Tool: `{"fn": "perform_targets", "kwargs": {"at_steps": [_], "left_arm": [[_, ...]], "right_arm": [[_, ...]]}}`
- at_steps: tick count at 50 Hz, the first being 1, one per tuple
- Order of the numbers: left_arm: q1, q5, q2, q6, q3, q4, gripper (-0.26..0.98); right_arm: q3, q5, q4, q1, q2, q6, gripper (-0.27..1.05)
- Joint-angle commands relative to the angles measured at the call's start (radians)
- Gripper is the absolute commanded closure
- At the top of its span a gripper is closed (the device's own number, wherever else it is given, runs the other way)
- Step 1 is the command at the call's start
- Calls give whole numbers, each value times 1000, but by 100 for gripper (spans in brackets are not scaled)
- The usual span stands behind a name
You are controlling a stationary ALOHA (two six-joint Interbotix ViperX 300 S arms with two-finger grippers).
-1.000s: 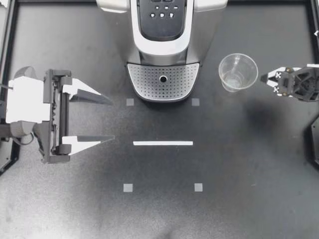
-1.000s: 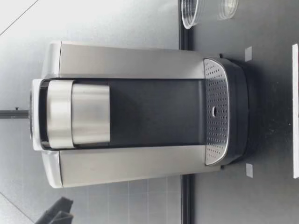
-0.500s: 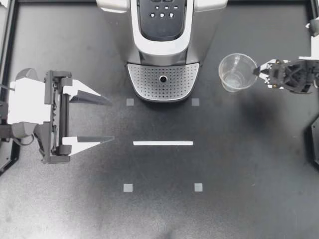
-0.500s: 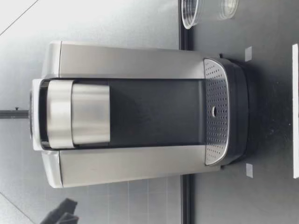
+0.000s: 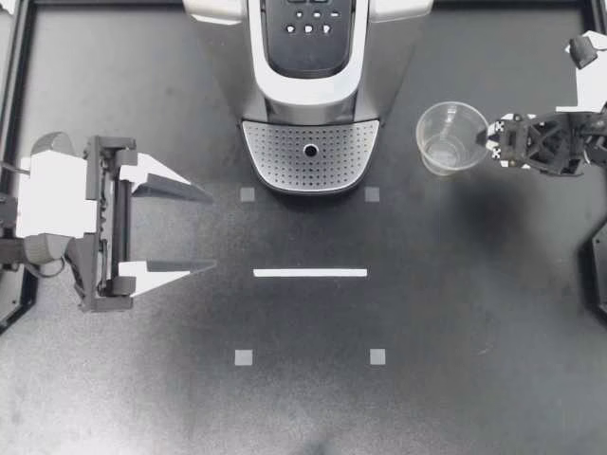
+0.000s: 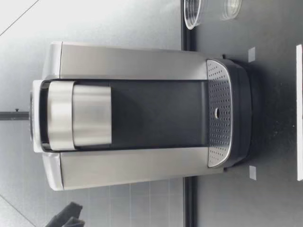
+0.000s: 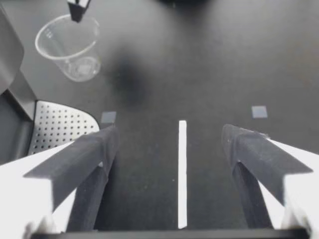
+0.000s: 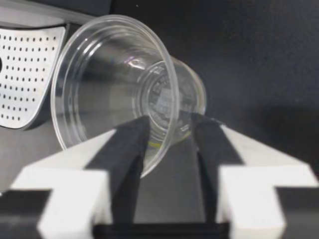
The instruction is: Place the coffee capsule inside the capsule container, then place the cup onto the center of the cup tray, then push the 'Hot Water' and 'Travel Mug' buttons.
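Note:
The cup will slide partly under the coffee machine's front [image 5: 308,106] when the robot carries it to the center, because that front hangs over the cup [image 5: 451,138] tray.
A clear plastic cup [image 5: 453,138] stands upright on the black table, right of the coffee machine [image 5: 308,57]. My right gripper [image 5: 489,139] is at the cup's right rim. In the right wrist view its fingers [image 8: 130,144] straddle the cup's wall [image 8: 107,84], one inside and one outside, with a gap still showing, so the gripper [image 8: 172,124] is open. My left gripper [image 5: 213,230] hovers wide open left of the perforated cup tray [image 5: 275,152], holding nothing [image 7: 168,134]. The button panel [image 5: 308,21] sits on top of the machine. No coffee capsule shows.
A white tape line [image 5: 310,272] and small grey squares [image 5: 244,357] mark the table in front of the machine. The low view has the machine's silver body [image 6: 132,61], its tray [image 6: 218,113] and the cup [image 6: 194,12] beside it. Black frame rails [image 5: 14,76] edge the table.
My right gripper has moved left to the cup's rim and its fingers are closing around the wall. The left arm and the cup stay put.

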Motion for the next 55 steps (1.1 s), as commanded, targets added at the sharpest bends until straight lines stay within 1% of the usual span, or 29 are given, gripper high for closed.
{"fn": "perform_targets", "kwargs": {"at_steps": [1,13,19,28,37,46,55], "left_arm": [[3,-5,-8,2,-12,5,-6],[3,-5,-11,2,-9,5,-6],[3,-5,-11,2,-8,5,-6],[3,-5,-12,2,-6,5,-6],[2,-5,-12,2,0,5,-6],[3,-5,-12,0,0,5,-6],[3,-5,-12,-2,0,5,-6]], "right_arm": [[-23,6,-2,-5,-12,-2,40],[-23,14,-2,-5,-46,5,66],[-26,14,3,21,-72,11,73],[-44,-2,8,97,-81,86,74],[-103,-74,8,163,-49,155,74],[-183,-127,8,206,49,179,74],[-270,-138,6,207,160,183,74]]}}
